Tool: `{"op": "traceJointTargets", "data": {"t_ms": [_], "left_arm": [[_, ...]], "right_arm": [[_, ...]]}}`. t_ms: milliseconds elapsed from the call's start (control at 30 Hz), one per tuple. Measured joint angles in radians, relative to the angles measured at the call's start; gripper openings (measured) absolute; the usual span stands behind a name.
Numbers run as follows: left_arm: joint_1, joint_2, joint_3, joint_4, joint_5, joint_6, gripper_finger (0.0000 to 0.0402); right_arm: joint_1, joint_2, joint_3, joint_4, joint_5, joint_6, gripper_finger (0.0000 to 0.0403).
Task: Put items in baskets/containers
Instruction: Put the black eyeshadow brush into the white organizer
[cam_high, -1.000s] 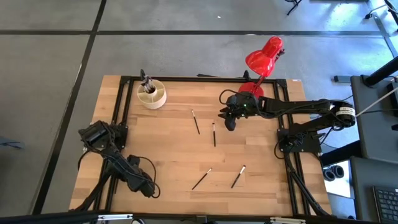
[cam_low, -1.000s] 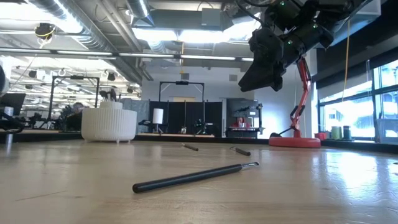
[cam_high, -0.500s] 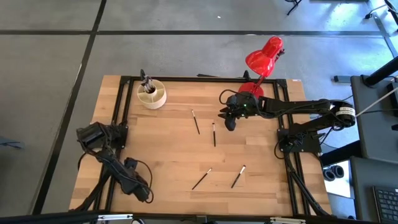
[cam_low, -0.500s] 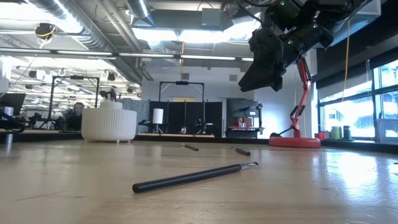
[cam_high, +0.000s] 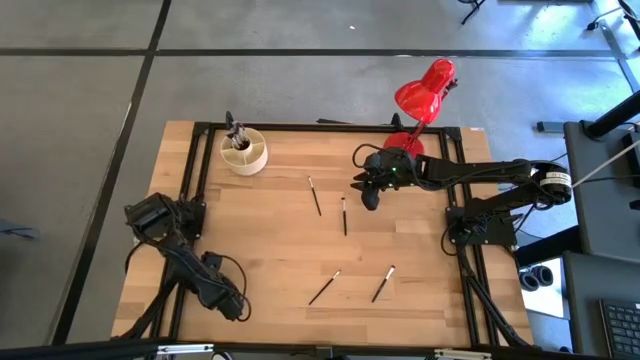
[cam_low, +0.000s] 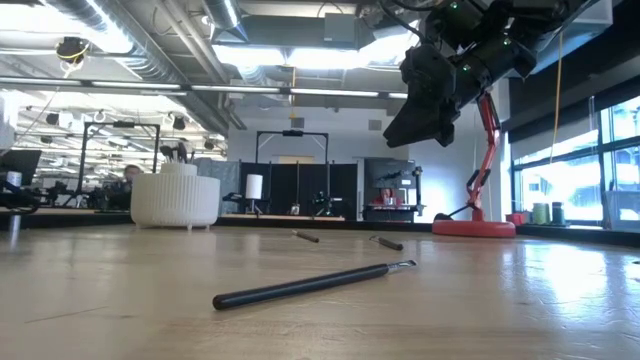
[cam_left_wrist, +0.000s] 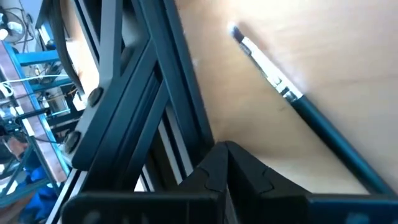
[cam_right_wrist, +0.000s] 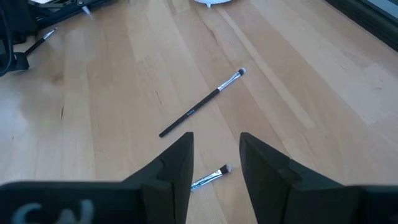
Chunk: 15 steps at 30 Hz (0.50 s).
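The left gripper's fingers are closed next to the black frame rail (cam_left_wrist: 177, 84), away from the brush, so the robot should raise them, open them and close them over the brush's dark handle (cam_left_wrist: 333, 140).
The cream-white cup (cam_high: 244, 154) stands at the table's far left with several brushes upright in it; it also shows in the low view (cam_low: 175, 200). Several brushes lie flat on the wood: one (cam_high: 314, 195), one (cam_high: 344, 215), one (cam_high: 324, 287) and one (cam_high: 383, 284). My right gripper (cam_high: 368, 200) hovers open and empty above the table, just right of the two middle brushes (cam_right_wrist: 202, 109); it also shows in the right wrist view (cam_right_wrist: 216, 155). My left gripper (cam_high: 238, 310) is shut and empty at the near left, with a brush (cam_left_wrist: 298, 106) lying ahead of it.
The red desk lamp (cam_high: 425, 90) stands at the far right, its base (cam_low: 470, 228) behind my right gripper. A black frame rail (cam_left_wrist: 143, 93) runs along the table's left side beside my left gripper. Bare wood lies between the brushes.
My left arm has shifted slightly at the table's near left, a little toward the near edge and partly back. The brushes have not moved.
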Motion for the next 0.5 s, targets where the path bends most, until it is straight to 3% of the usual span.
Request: {"op": "traceJointTargets", "data": {"t_ms": [133, 267, 500], "left_arm": [[0.019, 0.002, 0.020, -0.056, -0.041, 0.029, 0.0004], [0.022, -0.027, 0.054, -0.135, -0.158, 0.015, 0.0010], [0.021, -0.128, 0.044, -0.098, -0.318, -0.092, 0.0039]], "right_arm": [[0.000, 0.000, 0.000, 0.000, 0.000, 0.000, 0.0129], [0.000, 0.000, 0.000, 0.000, 0.000, 0.000, 0.0129], [0.000, 0.000, 0.000, 0.000, 0.000, -0.001, 0.0129]]}}
